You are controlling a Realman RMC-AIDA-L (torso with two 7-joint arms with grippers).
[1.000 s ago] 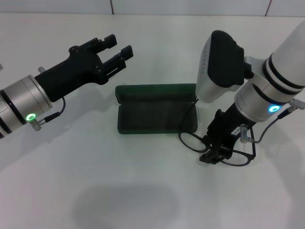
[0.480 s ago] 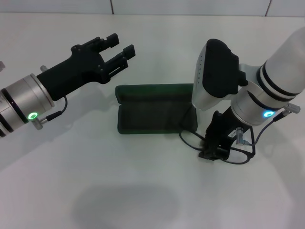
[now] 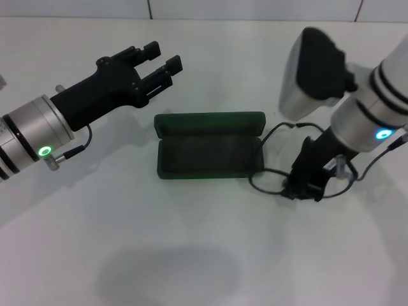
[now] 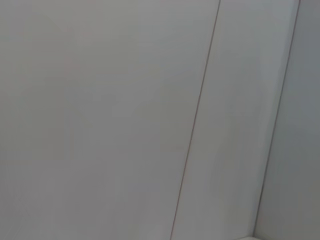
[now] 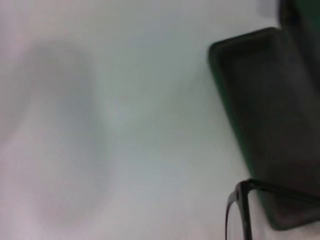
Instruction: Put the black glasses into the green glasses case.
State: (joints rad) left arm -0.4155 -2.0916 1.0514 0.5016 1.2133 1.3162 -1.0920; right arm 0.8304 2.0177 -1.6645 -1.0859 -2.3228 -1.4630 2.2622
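The black glasses' temple arm (image 3: 287, 125) is sticking out from the glasses' frame, so the robot's right gripper should turn the glasses (image 3: 255, 183) toward the left gripper so that the arm can be folded first.
The green glasses case (image 3: 210, 155) lies open mid-table, its lid (image 3: 210, 122) folded back on the far side. The black glasses (image 3: 266, 180) are just right of the case, one lens near its front right corner, their temple arms arching up behind. My right gripper (image 3: 306, 189) is shut on the glasses' frame, close above the table. The right wrist view shows the case (image 5: 270, 115) and a corner of the glasses (image 5: 239, 200). My left gripper (image 3: 162, 58) is open and empty, in the air behind and left of the case.
The white table (image 3: 159, 255) carries nothing else in view. A tiled wall runs along the back edge. The left wrist view shows only plain pale panels (image 4: 125, 120).
My right gripper has moved right and a little away from the case corner, taking the glasses with it; their temple arms now arch up behind. The left arm has barely shifted.
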